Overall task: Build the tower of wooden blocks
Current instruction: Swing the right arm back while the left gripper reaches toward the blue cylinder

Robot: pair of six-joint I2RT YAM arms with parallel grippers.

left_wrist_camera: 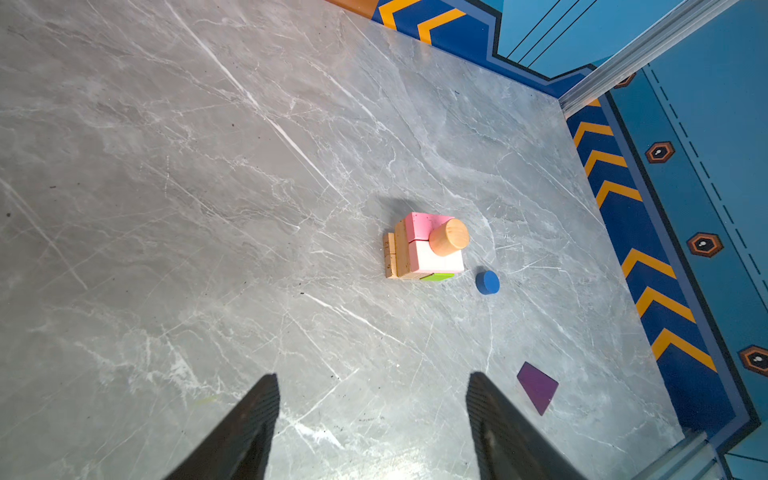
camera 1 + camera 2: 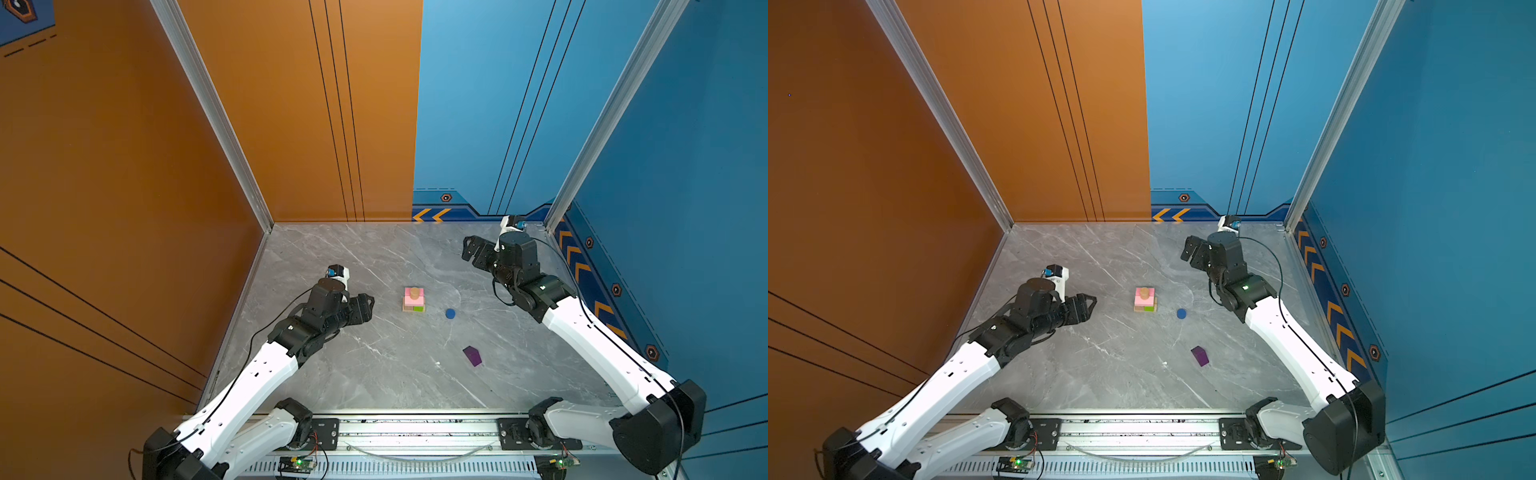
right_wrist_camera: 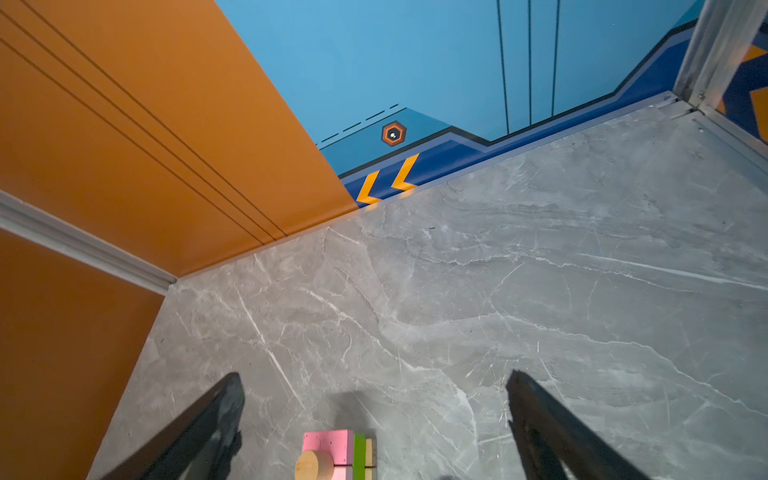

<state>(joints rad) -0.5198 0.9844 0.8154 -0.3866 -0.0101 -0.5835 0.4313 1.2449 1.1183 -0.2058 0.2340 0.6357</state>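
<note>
My right gripper needs to move back first, because it is hanging over the space (image 2: 467,281) behind the blue cylinder. My left gripper will then reach across the tower to take (image 2: 450,313) that cylinder.
The wood block tower (image 2: 414,300) (image 2: 1145,300) stands mid-table: tan and lime-green bars at the base, two pink slabs on them, and a tan cylinder (image 1: 449,237) (image 3: 313,465) on top. A blue cylinder (image 2: 450,313) (image 1: 487,282) lies just right of the tower. A purple peaked block (image 2: 473,355) (image 1: 537,387) lies nearer the front. My left gripper (image 2: 371,305) (image 1: 372,376) hangs open and empty, left of the tower. My right gripper (image 2: 467,249) (image 3: 375,376) is wide open and empty, above the table behind and to the right of the tower.
The grey marble table (image 2: 374,374) is walled by an orange panel (image 2: 124,187) on the left and blue panels (image 2: 685,166) at the back and right. A metal rail (image 2: 415,432) with both arm bases runs along the front edge.
</note>
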